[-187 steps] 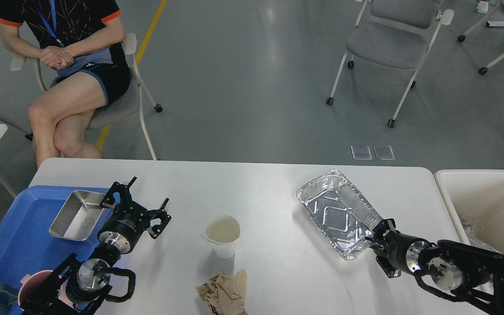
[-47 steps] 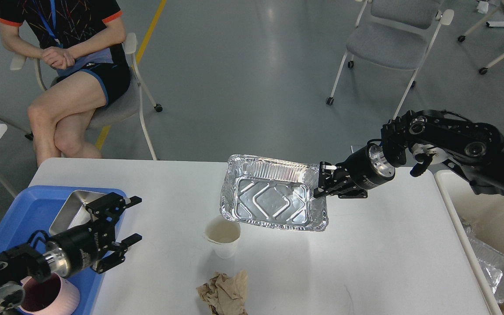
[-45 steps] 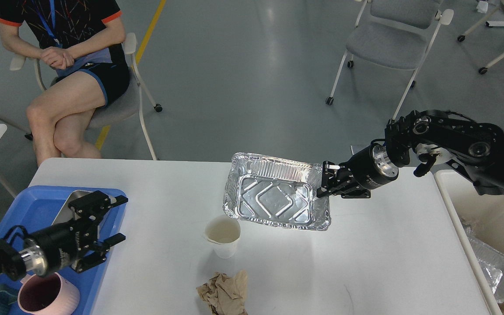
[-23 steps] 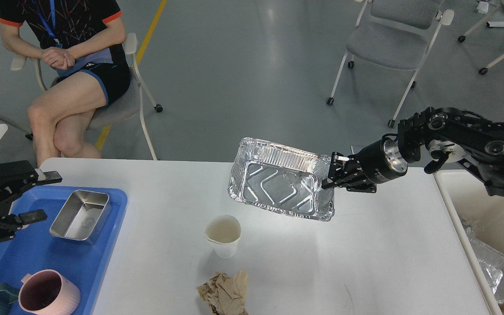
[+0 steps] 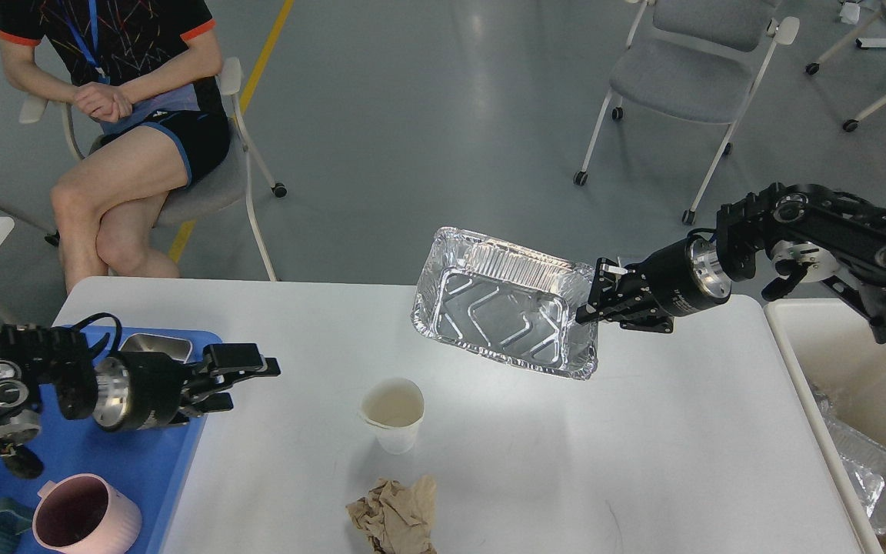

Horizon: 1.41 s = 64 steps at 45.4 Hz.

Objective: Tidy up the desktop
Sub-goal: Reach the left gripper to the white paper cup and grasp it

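Observation:
I see only pale sides in the white paper cup (image 5: 394, 429) through its opening (image 5: 393, 403), so the cup should turn out empty when I tip it into the foil tray.
The white desktop (image 5: 551, 477) fills the lower view. My right gripper (image 5: 594, 296) is shut on the right rim of a foil tray (image 5: 504, 308) and holds it tilted in the air above the desktop's far middle. A white paper cup (image 5: 391, 412) stands on the desktop below and left of the tray. A crumpled brown paper (image 5: 395, 515) lies near the front edge. My left gripper (image 5: 254, 373) is open and empty, pointing right over the desktop's left part, beside the blue tray (image 5: 43, 469).
The blue tray holds a steel pan (image 5: 152, 346), mostly hidden by my left arm, and a pink mug (image 5: 85, 519). A white bin (image 5: 858, 369) with a foil tray (image 5: 870, 477) inside stands at the right. A seated person (image 5: 124, 115) is at the far left, grey chairs beyond.
My right gripper has lifted the foil tray higher and a little right. My left arm has swung in from the left edge, its open gripper now reaching right past the blue tray.

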Each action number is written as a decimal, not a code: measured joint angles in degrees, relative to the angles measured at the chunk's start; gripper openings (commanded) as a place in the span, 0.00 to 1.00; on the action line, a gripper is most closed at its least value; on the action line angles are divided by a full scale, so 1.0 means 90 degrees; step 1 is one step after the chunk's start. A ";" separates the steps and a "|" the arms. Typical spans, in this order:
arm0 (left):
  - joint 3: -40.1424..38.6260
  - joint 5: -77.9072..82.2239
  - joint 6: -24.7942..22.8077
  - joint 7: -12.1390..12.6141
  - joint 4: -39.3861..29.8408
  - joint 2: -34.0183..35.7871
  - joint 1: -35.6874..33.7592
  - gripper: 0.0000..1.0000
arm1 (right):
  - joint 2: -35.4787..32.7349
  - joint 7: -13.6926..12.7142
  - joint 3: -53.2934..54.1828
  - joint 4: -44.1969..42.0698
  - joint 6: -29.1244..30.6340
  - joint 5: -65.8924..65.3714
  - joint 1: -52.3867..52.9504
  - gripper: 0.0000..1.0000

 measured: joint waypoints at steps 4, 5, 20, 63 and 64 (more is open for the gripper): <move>0.0360 0.0002 0.0025 0.0053 0.0315 -0.0507 -0.0415 0.95 | -0.0029 0.0000 0.0001 -0.0001 0.0006 0.0000 -0.0047 0.00; 0.0461 0.0003 0.0035 0.0058 0.0397 -0.0630 -0.0527 0.95 | -0.0039 0.0000 0.0001 0.0000 0.0007 0.0000 -0.0059 0.00; 0.1404 0.0004 0.0309 0.0099 0.1365 -0.1977 -0.1057 0.95 | -0.0196 0.0000 0.0009 -0.0002 0.0020 -0.0001 -0.0142 0.00; 0.2074 0.0675 0.1485 0.0033 0.1570 -0.2481 -0.0975 0.00 | -0.0246 0.0000 0.0115 -0.0001 0.0020 -0.0003 -0.0351 0.00; 0.2074 0.0746 0.1485 0.0018 0.1572 -0.2482 -0.0977 0.00 | -0.0248 0.0000 0.0115 0.0002 0.0020 -0.0003 -0.0355 0.00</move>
